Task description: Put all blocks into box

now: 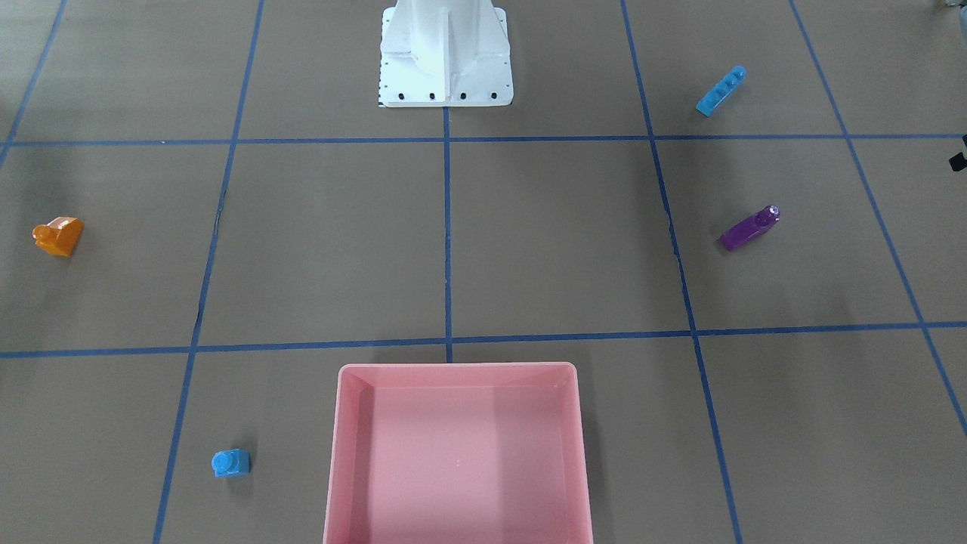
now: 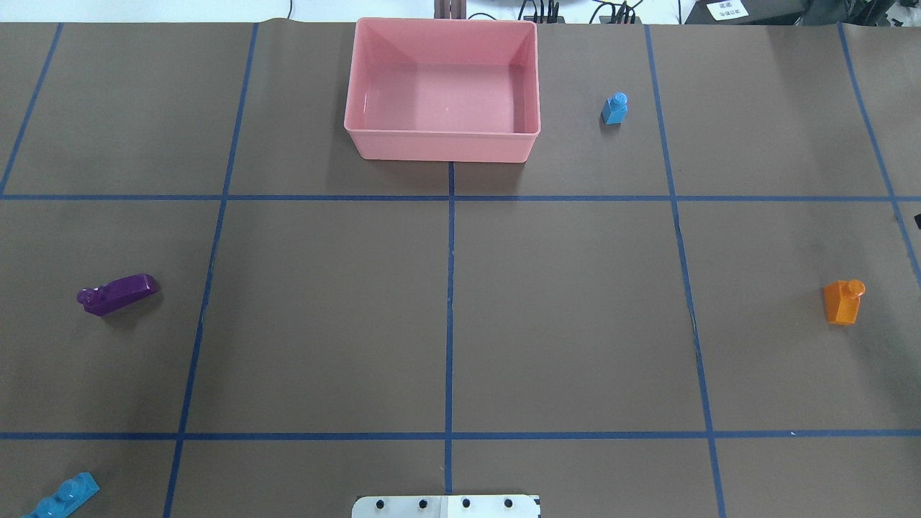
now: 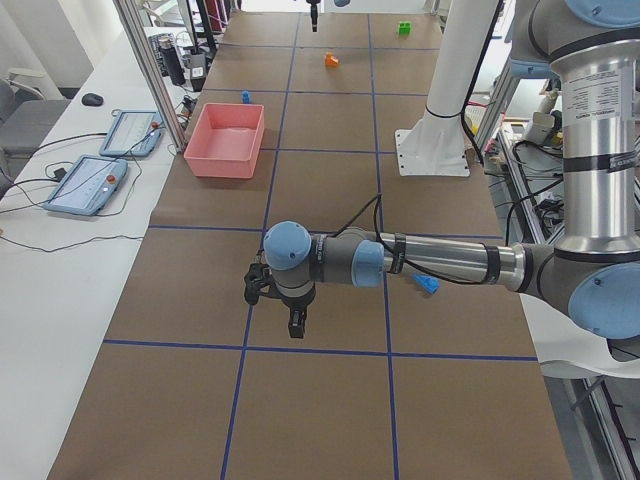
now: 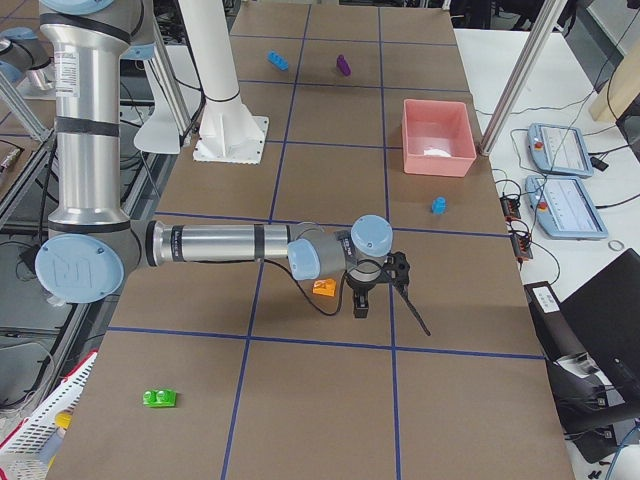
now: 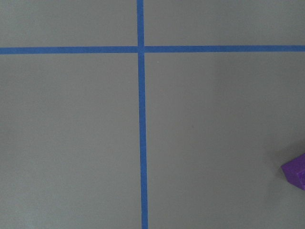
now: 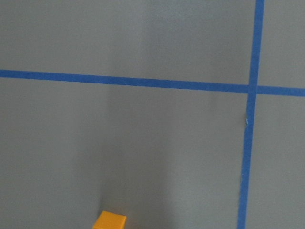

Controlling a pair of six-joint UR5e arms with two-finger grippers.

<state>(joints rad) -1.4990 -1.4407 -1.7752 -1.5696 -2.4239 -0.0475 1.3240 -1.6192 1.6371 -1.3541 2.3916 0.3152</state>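
Observation:
The orange brick lies apart from every other block. My right gripper should keep going down toward it until the fingers are on both sides of the brick's body point(image 1: 63, 237), then close.
The pink box point(image 2: 442, 147) stands empty at the table's far middle. The small blue brick point(image 2: 614, 108) sits right of it. The orange brick point(image 2: 843, 301) lies at the right, the purple wedge point(image 2: 117, 293) at the left, and the long blue brick point(image 2: 61, 498) at the near left. The green brick point(image 4: 159, 398) lies beyond the table's right end squares. My left gripper point(image 3: 297, 325) hangs over the table's left part, with the wedge's tip point(image 5: 295, 171) at its camera's edge. My right gripper point(image 4: 360, 308) hangs next to the orange brick point(image 4: 324, 288). I cannot tell whether either gripper is open or shut.
The white robot base point(image 2: 446, 506) stands at the near middle edge. Blue tape lines point(image 2: 450, 302) divide the brown table cover into squares. Tablets point(image 4: 566, 205) and cables lie on the white bench beyond the box.

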